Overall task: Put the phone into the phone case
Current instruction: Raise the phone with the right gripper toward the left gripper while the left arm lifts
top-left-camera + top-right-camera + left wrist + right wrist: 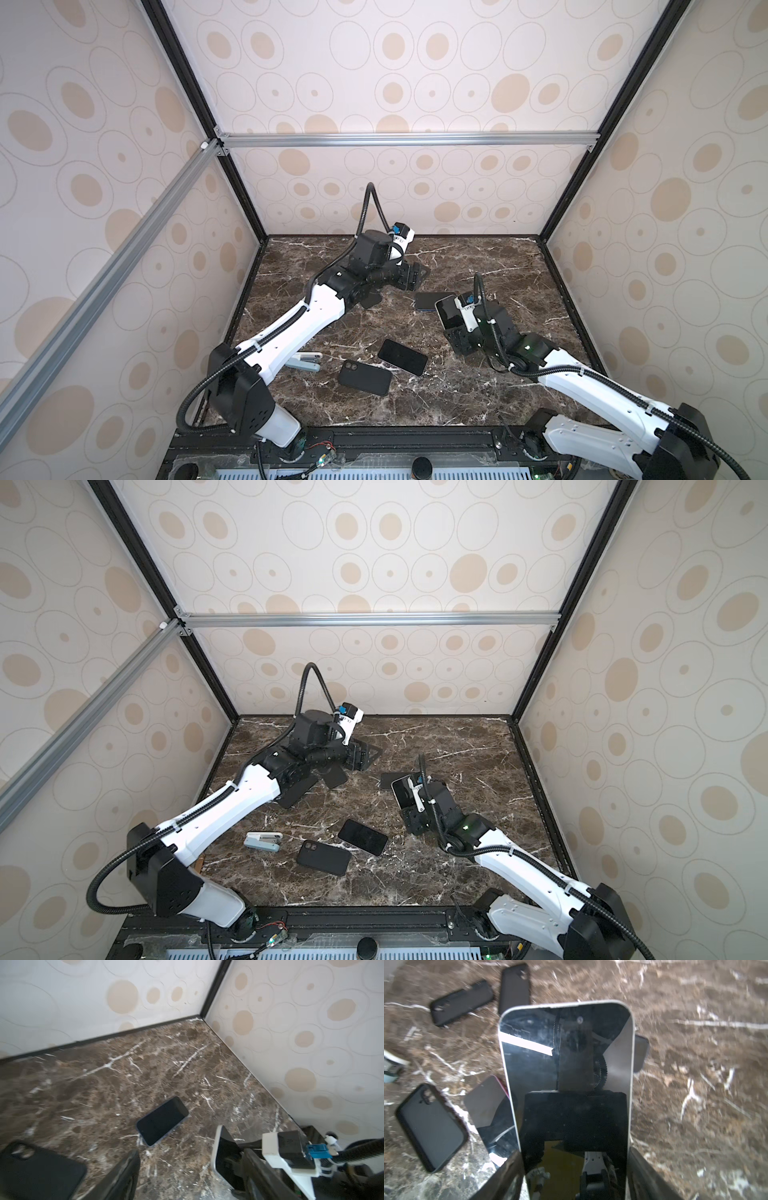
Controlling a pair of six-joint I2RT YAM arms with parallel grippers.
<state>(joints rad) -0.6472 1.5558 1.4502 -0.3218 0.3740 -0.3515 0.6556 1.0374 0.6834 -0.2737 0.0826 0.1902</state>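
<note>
I should keep holding with my right gripper until my left gripper closes on the white-edged phone's top end [444, 303], because it stands free toward my open left gripper [418, 279].
My right gripper [575, 1167] is shut on the white-edged phone [566, 1076]. It holds the phone by its long edges above the table, glass side towards the wrist camera. In both top views this phone [448, 312] [400, 791] stands tilted up at the centre right. A black phone case [365, 377] [324, 857] with a camera cutout lies flat near the front. My left gripper [411, 277] [191, 1159] is open near the back with nothing between its fingers. It is apart from the held phone [222, 1153].
A dark phone [402, 357] lies beside the front case; another [428, 300] [163, 1121] lies just behind the right gripper. Two more black cases [334, 775] [297, 791] lie partly under the left arm. A stapler [305, 361] sits at front left. Walls enclose the marble table [519, 270].
</note>
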